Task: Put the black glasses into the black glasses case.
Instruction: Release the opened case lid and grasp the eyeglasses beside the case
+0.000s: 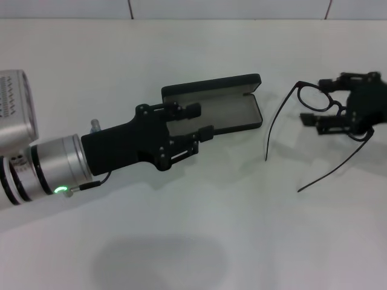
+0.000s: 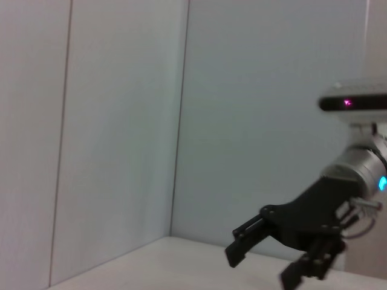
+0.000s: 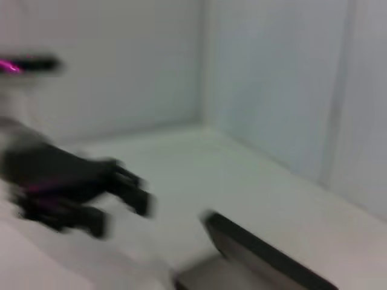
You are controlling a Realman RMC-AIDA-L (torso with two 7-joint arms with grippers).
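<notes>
The black glasses are past my left gripper with their temple arms (image 1: 278, 116) spread open, so next my right gripper picks them up by the bridge (image 1: 336, 104) and brings them to my left gripper.
The black glasses (image 1: 310, 96) lie on the table (image 1: 320, 104) at the right, under my open, empty right gripper, with both slim temple arms pointing to the front and left. The black glasses case (image 1: 225, 107) lies open at the centre, grey lining up and lid standing at the back. My left gripper (image 1: 202, 121) is open and empty, its fingers over the case's left end. The left wrist view shows the right gripper (image 2: 259, 270) far off. The right wrist view shows the blurred left gripper (image 3: 121, 216) and the case's edge (image 3: 266, 254).
The white table (image 1: 199, 229) runs out in front of and around the case. A white wall (image 1: 230, 7) closes off the back edge. The left arm's silver wrist (image 1: 54, 166) reaches in from the left.
</notes>
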